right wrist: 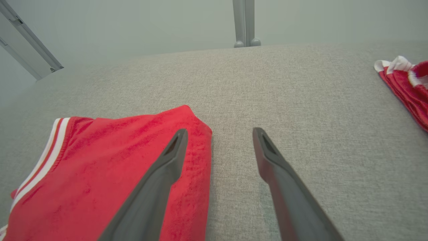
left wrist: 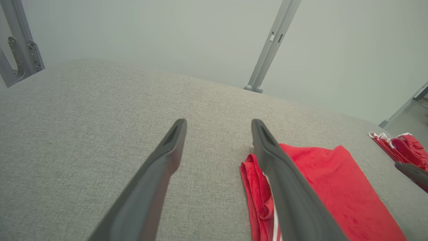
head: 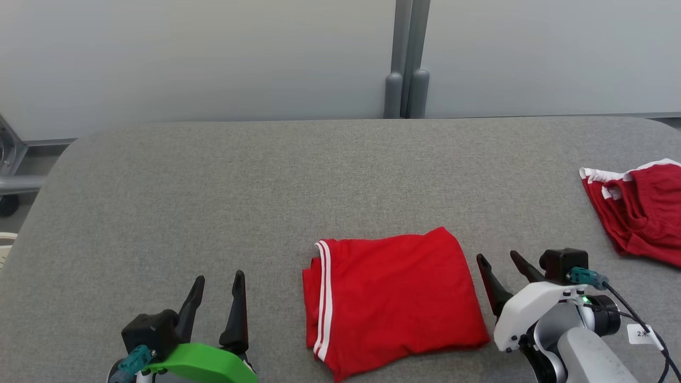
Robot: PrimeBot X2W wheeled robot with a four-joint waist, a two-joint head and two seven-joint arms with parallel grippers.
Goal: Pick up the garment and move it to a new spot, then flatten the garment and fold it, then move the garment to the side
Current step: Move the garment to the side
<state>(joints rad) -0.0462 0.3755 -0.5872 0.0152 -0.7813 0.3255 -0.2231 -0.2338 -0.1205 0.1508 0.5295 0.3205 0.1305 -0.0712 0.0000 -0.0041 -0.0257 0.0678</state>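
My right gripper is beside the edge [head: 470, 288], which is a rounded fold, so the red garment [head: 397, 299] will stay folded and drag its striped end behind when I pull.
A red garment [head: 391, 298] with white stripes along its left edge lies folded into a rough square on the grey table [head: 266, 186], near the front middle. It also appears as the red garment [left wrist: 327, 187] in the left wrist view and the red garment [right wrist: 110, 174] in the right wrist view. My left gripper [head: 219, 280] stands open to the left of it, apart from the cloth, with nothing between its fingers. My right gripper [head: 500, 259] stands open just past the garment's right edge, holding nothing.
A second red garment [head: 644, 210] with white trim lies crumpled at the table's right edge. A grey post [head: 405, 80] stands behind the table against a pale wall. A metal frame [head: 10, 175] shows off the table's left side.
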